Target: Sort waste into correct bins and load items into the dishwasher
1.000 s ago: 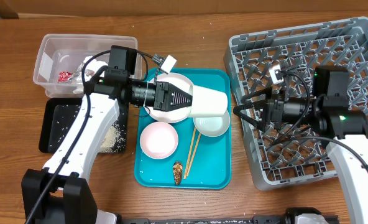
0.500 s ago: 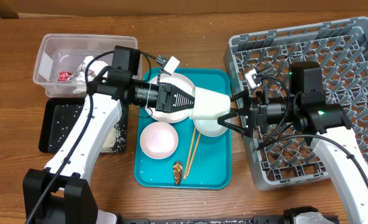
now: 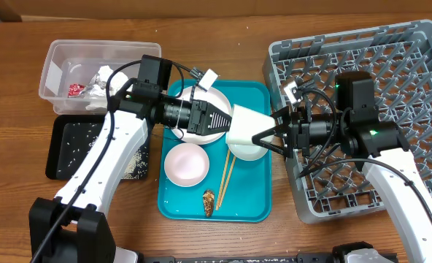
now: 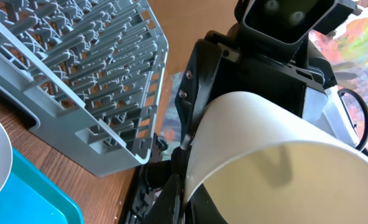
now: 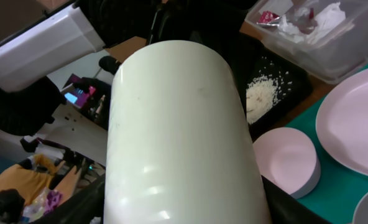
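Note:
My left gripper is holding the cup's rim (image 3: 231, 123). It should open and move away before my right gripper takes the cup by its far end to the rack (image 3: 419, 155).
My left gripper (image 3: 227, 120) is shut on the small white cup (image 3: 247, 124) and holds it on its side above the teal tray (image 3: 252, 204). My right gripper (image 3: 264, 136) is shut on the cup's far end; the cup fills the right wrist view (image 5: 178, 137). The white plate (image 3: 214, 96), pink bowl (image 3: 185, 164), grey-blue bowl (image 3: 247, 152), chopsticks (image 3: 227, 175) and brown scrap (image 3: 209, 202) lie on the teal tray. The grey dish rack (image 3: 391, 58) stands at the right.
The clear tub (image 3: 55, 58) at the back left holds the napkin (image 3: 99, 77) and the red wrapper (image 3: 75, 89). The black tray (image 3: 63, 146) lies in front of it, with rice (image 3: 132, 162) heaped at its right edge.
My right gripper has moved left from over the rack to the cup and now straddles its end. My left arm has carried the cup slightly to the right.

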